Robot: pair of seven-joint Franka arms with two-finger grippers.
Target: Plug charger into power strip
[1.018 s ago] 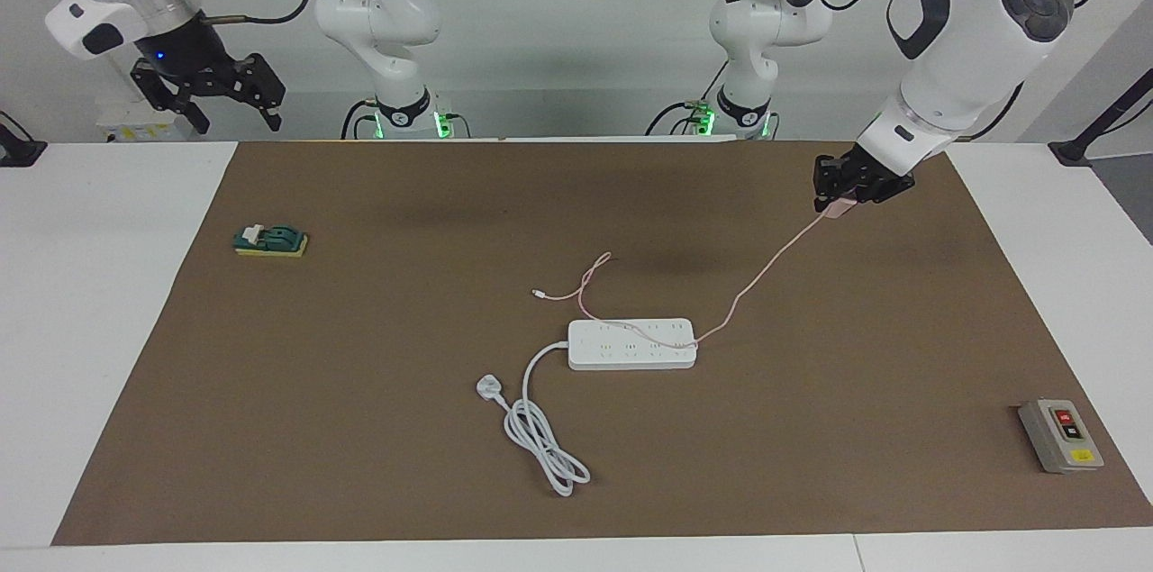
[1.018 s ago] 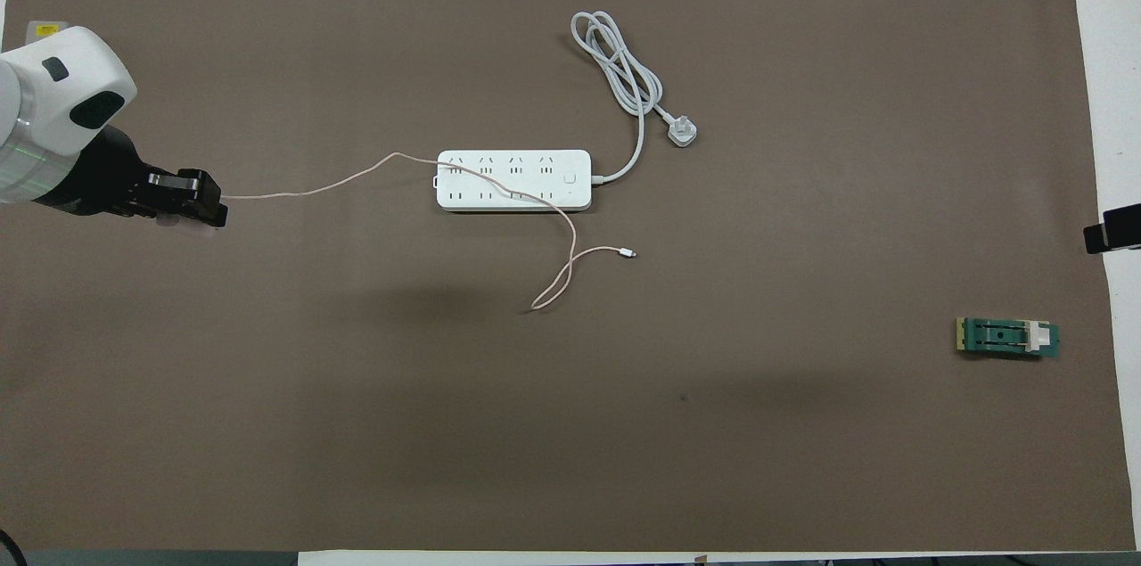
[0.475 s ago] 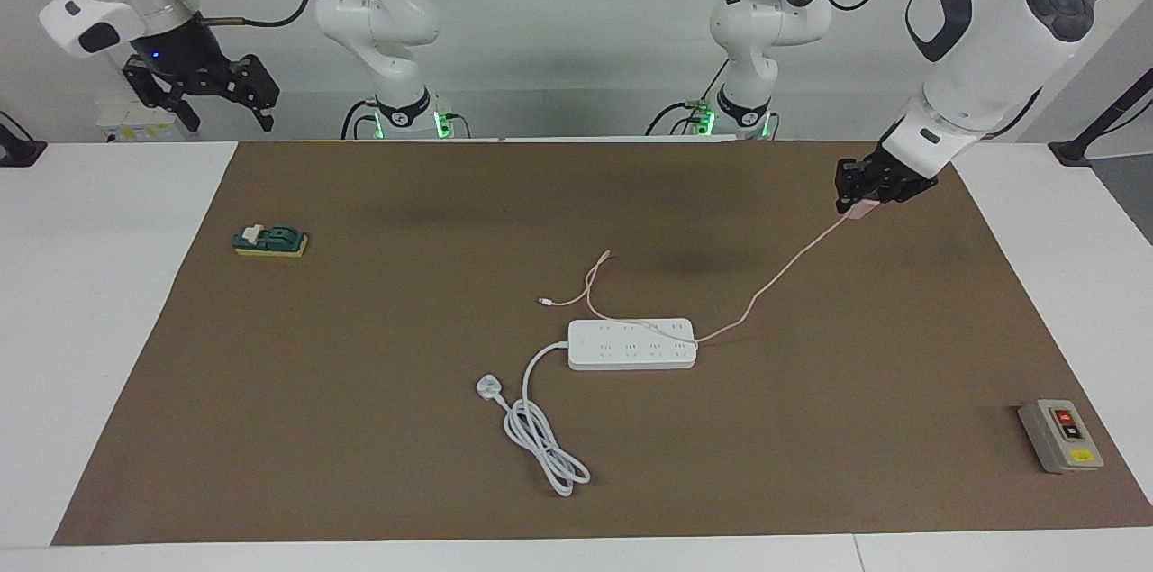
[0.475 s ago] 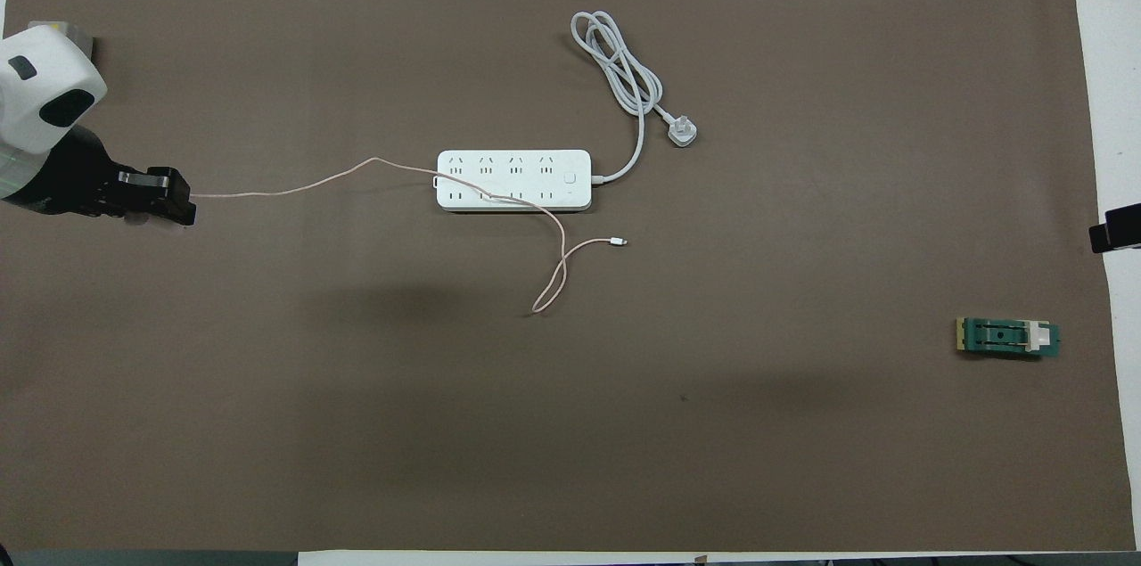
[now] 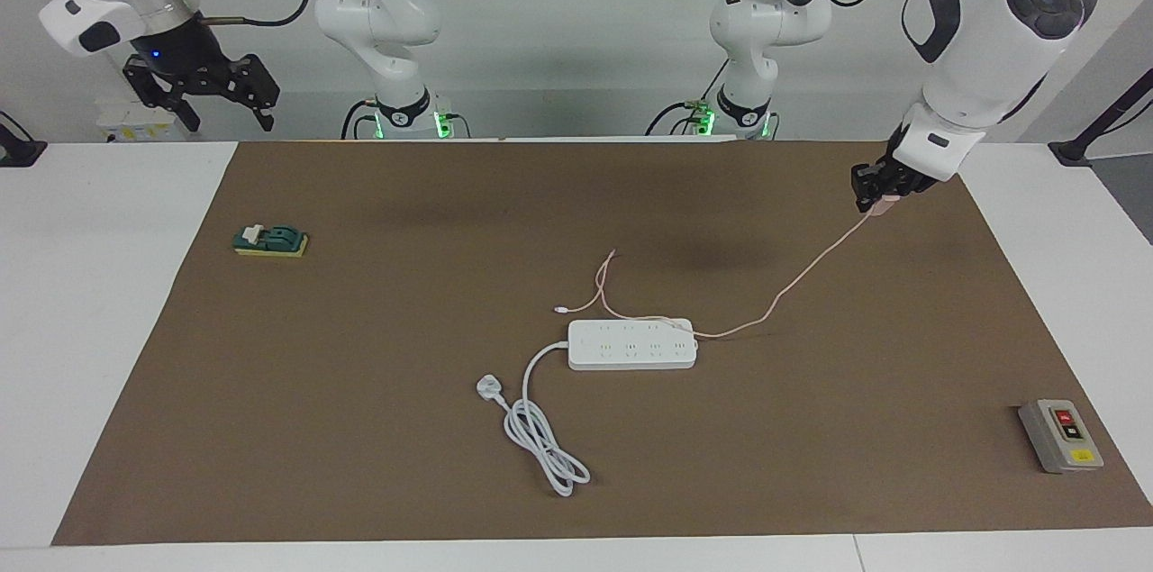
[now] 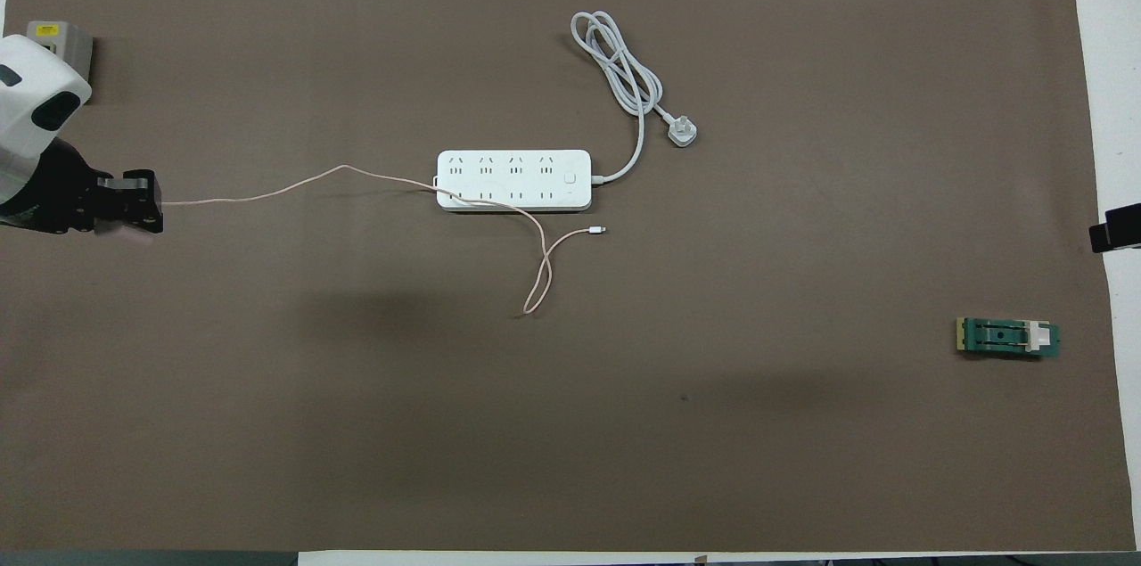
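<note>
My left gripper has to pull the pink cable lying across the power strip's edge [image 6: 478,202] clear first, before turning back and bringing the charger to the sockets [image 6: 455,179].
My left gripper [image 5: 878,197] hangs above the brown mat near the left arm's end of the table, shut on the small pale pink charger [image 5: 884,206]. Its thin pink cable [image 5: 797,279] sags from the gripper down to the mat. The cable then crosses the edge of the white power strip [image 5: 632,344] that is nearer to the robots and loops to its free connector [image 5: 560,311]. In the overhead view the left gripper [image 6: 143,202] trails the cable [image 6: 294,184] to the power strip [image 6: 513,180]. My right gripper [image 5: 230,115] waits open, raised over the middle of the table's side at the right arm's end.
The strip's thick white cord [image 5: 540,437] and plug lie coiled farther from the robots than the strip. A grey button box [image 5: 1060,435] sits at the left arm's end. A green-and-yellow switch block [image 5: 270,240] lies at the right arm's end.
The left gripper has carried the charger farther toward the left arm's end of the table. The cable has slid across the strip, and its free connector has drawn closer to the strip.
</note>
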